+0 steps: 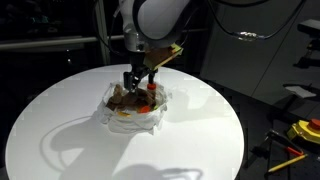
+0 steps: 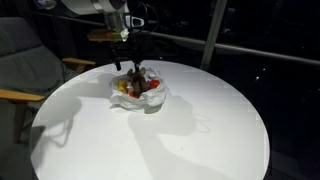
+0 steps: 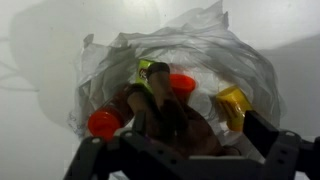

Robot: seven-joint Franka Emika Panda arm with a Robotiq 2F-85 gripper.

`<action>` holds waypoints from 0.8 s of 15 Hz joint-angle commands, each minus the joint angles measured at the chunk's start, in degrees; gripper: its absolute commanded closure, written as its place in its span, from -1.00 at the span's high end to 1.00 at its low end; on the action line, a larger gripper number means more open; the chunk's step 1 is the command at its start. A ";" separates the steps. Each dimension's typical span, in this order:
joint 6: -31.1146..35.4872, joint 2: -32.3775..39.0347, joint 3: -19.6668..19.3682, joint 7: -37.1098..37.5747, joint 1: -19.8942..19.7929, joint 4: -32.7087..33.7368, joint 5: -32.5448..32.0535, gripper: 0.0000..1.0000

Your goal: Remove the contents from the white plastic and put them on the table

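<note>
The robot's gripper should go on down into the white plastic until its open fingers can close around the brown plush toy's body (image 3: 188, 127), which lies on top in line with them.
The white plastic (image 3: 215, 45) lies spread open on the round white table (image 1: 60, 130), wrinkly and translucent, and appears in both exterior views (image 1: 118, 118) (image 2: 153, 100). Its contents sit inside: a brown plush toy (image 3: 165, 115), a red piece (image 3: 103, 123), an orange-red piece (image 3: 181, 84), a yellow piece (image 3: 234, 103) and a green piece (image 3: 146, 68). My gripper (image 3: 178, 148) hangs just above the plush, open, with its fingers (image 3: 268, 138) wide on either side and nothing held. The exterior views show the gripper (image 1: 140, 80) (image 2: 133, 68) directly over the bag.
A grey chair with a wooden armrest (image 2: 22, 70) stands beside the table. Yellow and red tools (image 1: 303, 130) lie on a dark surface past the table's edge. Bare white tabletop (image 2: 190, 130) surrounds the bag.
</note>
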 commanded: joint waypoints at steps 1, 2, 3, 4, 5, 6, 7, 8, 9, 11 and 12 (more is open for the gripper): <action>1.18 4.64 -1.64 -3.00 1.24 5.44 -0.82 1.00; 1.53 5.59 -2.09 -3.46 1.57 6.15 -1.31 1.00; 1.85 6.53 -2.44 -3.96 1.72 7.11 -1.55 1.00; 2.26 7.28 -2.85 -4.42 2.02 7.81 -2.03 1.00; 2.56 8.09 -3.12 -4.94 2.09 8.62 -2.41 1.00; 2.86 8.63 -3.24 -5.38 2.20 9.26 -2.63 1.00; 2.94 9.46 -3.41 -5.98 2.18 10.15 -2.78 1.00; 2.98 10.25 -3.68 -6.45 2.20 11.00 -3.00 1.00; 2.95 10.85 -3.83 -6.86 2.21 11.75 -3.03 0.53; 3.08 11.87 -4.23 -7.61 2.38 12.86 -3.28 0.35; 2.66 12.43 -4.47 -7.88 2.53 13.48 -3.41 0.17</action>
